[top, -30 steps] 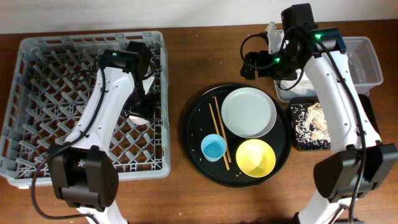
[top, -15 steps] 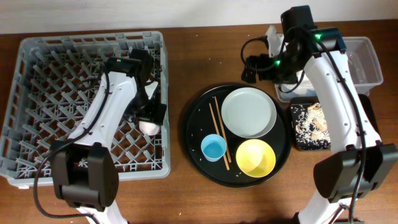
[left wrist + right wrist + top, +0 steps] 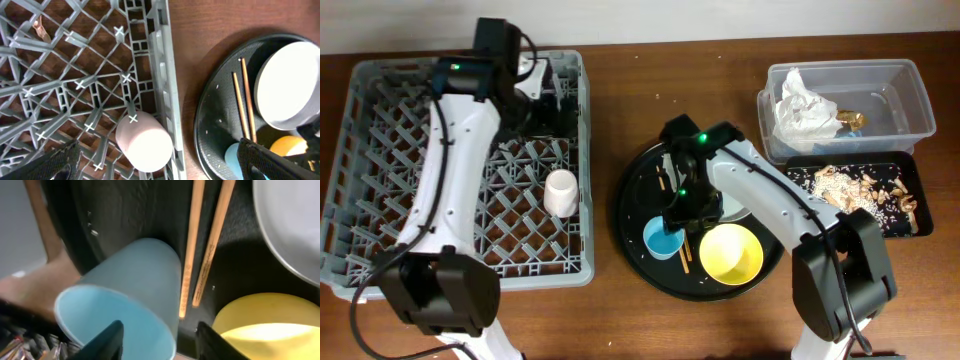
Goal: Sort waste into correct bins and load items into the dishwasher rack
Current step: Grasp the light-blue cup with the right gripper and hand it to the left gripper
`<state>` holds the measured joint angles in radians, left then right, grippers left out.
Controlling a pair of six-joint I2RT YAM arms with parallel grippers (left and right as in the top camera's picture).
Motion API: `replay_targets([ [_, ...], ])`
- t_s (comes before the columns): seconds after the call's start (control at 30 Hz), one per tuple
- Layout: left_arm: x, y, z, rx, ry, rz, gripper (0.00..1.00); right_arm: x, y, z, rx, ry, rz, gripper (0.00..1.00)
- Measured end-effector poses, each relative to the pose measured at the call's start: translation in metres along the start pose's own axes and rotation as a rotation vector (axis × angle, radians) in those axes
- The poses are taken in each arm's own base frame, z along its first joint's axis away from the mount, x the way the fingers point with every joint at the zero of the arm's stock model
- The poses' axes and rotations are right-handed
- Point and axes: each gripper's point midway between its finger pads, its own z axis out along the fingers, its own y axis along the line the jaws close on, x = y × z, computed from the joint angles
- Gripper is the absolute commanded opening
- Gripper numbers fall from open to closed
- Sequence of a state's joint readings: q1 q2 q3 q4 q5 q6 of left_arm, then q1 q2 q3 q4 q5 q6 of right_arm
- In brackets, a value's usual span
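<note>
I should take the blue cup with my left gripper and put it behind the pink cup (image 3: 559, 154), because my right gripper straddles the blue cup's rim (image 3: 663, 238) away from the rack.
The pink cup (image 3: 561, 192) (image 3: 144, 142) stands upside down in the grey dishwasher rack (image 3: 380, 150) near the right wall. My left gripper (image 3: 550, 100) (image 3: 165, 162) hangs open above it, touching nothing. On the round black tray (image 3: 630, 200) my right gripper (image 3: 678, 215) (image 3: 161, 342) is open astride the rim of the blue cup (image 3: 663, 238) (image 3: 120, 295), one finger inside and one outside with a gap. The chopsticks (image 3: 210, 245), the plate (image 3: 295, 225) and the yellow bowl (image 3: 731, 252) lie beside it.
The clear tub (image 3: 905, 95) at the back right holds a white napkin (image 3: 803, 105) and a brown wrapper (image 3: 850, 118). Just in front, the black rectangular tray (image 3: 900, 165) holds food scraps (image 3: 850, 190). My right arm crosses over the plate.
My left gripper opened, left the pink cup in the rack and drew back toward the far side. My right arm swung from the clear tub down to the blue cup, its jaws narrowing.
</note>
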<state>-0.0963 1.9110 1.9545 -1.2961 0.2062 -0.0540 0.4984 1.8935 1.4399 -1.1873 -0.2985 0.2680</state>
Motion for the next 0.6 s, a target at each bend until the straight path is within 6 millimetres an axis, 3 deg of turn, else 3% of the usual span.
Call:
replay_targets([
  [0.07,-0.001,0.002,-0.001,0.024,-0.002,-0.017,0.99,-0.002,-0.005,0.003,0.024,-0.011,0.019,0.12],
  [0.13,0.0,-0.002,-0.001,0.044,-0.001,-0.016,0.99,-0.006,-0.007,0.003,0.038,-0.028,0.022,0.05],
  [0.33,-0.001,-0.015,-0.002,0.119,0.0,-0.017,0.99,-0.011,-0.008,0.004,0.042,-0.051,0.038,0.04],
  [0.43,0.0,-0.039,-0.007,0.258,0.007,-0.016,0.99,-0.015,0.002,-0.002,-0.02,-0.058,0.027,0.04],
  [0.47,0.001,-0.048,-0.01,0.315,0.01,-0.015,0.99,-0.021,0.01,-0.013,-0.069,-0.09,0.015,0.04],
  [0.5,0.001,-0.062,-0.015,0.403,0.01,-0.005,0.99,-0.045,0.021,-0.041,-0.147,-0.21,-0.016,0.04],
  [0.6,-0.008,-0.102,-0.044,0.709,-0.043,0.059,0.99,-0.092,0.05,-0.167,-0.376,-0.636,-0.15,0.04],
])
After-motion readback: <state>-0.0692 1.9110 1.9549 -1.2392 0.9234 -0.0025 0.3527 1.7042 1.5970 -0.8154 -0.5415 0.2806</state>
